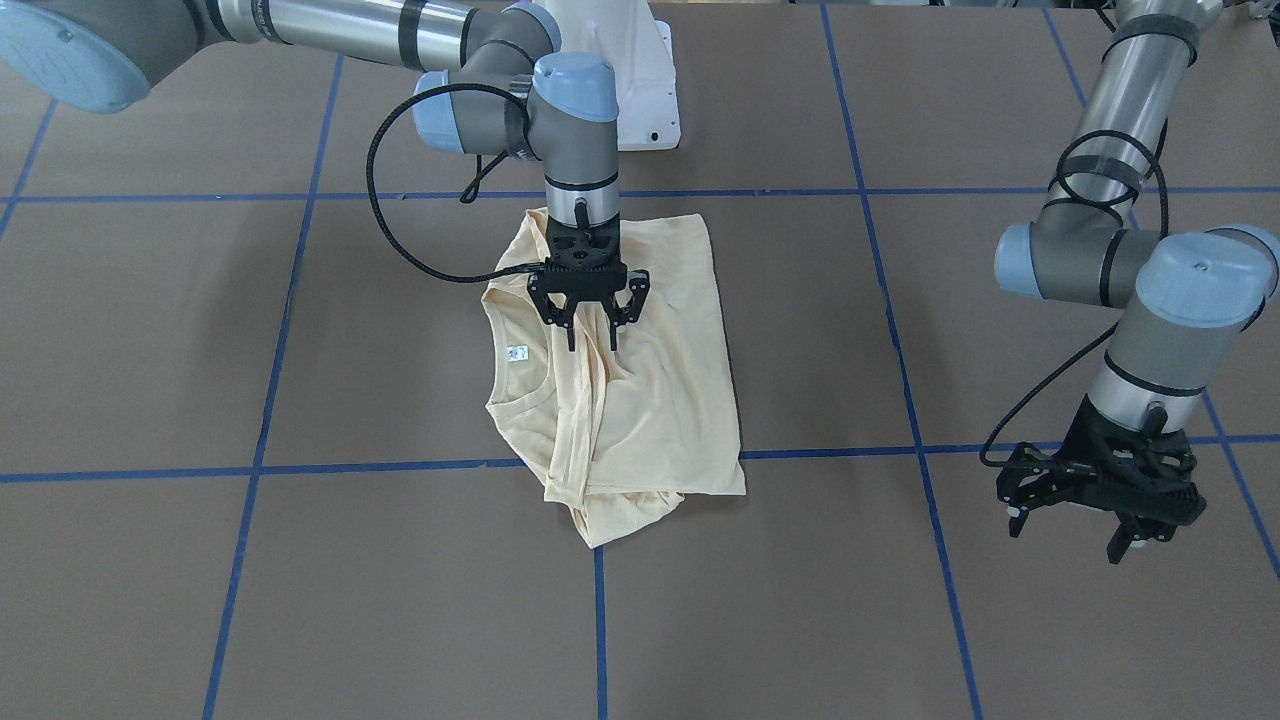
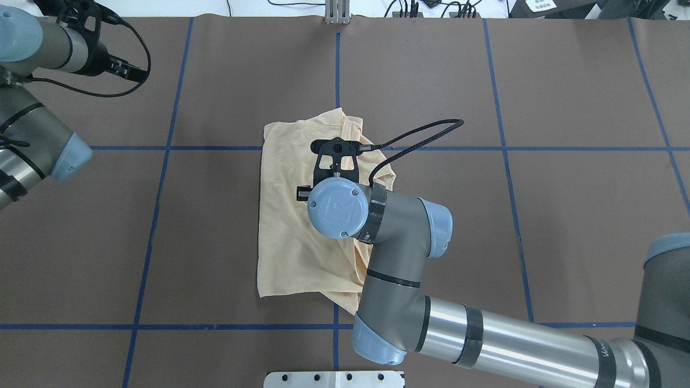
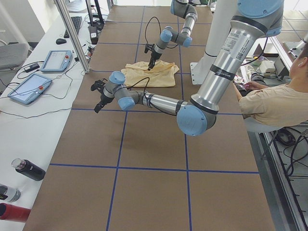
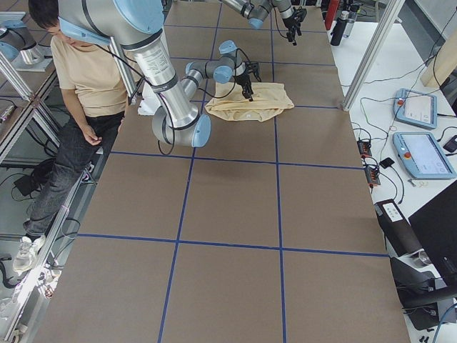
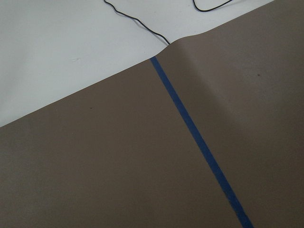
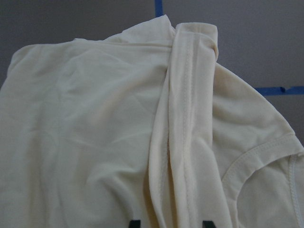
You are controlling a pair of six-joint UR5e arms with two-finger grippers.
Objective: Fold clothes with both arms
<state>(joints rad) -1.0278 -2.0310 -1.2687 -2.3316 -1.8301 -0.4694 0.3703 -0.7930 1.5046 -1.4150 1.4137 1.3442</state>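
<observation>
The raised fold (image 1: 584, 396) is long and doubled back, so I expect the fold's other end (image 1: 569, 482) to stay folded when I pull the raised fold toward the white label.
The clothes, one pale cream-yellow shirt (image 1: 640, 390) (image 2: 291, 215) (image 6: 95, 118), lie folded and rumpled mid-table, with the neck opening and a small white label (image 1: 517, 353) showing. My right gripper (image 1: 592, 338) (image 6: 169, 224) points down at a slant onto the shirt, open, its fingertips (image 6: 135, 223) either side of a raised lengthwise fold. In the overhead view its wrist hides the fingers. My left gripper (image 1: 1070, 535) (image 2: 116, 64) hovers open and holding nothing, well away from the shirt over bare table near the far edge. The left wrist view shows brown table, a blue tape line and a white surface with black cable past the table's edge.
The brown table (image 2: 566, 215) carries a grid of blue tape lines (image 1: 270, 390). The white pedestal base (image 1: 650, 90) stands at the robot's side. A seated person (image 3: 274, 103) (image 4: 78, 71) is beside the base. Touch pendants (image 3: 29, 89) and bottles (image 3: 29, 169) sit on the side bench.
</observation>
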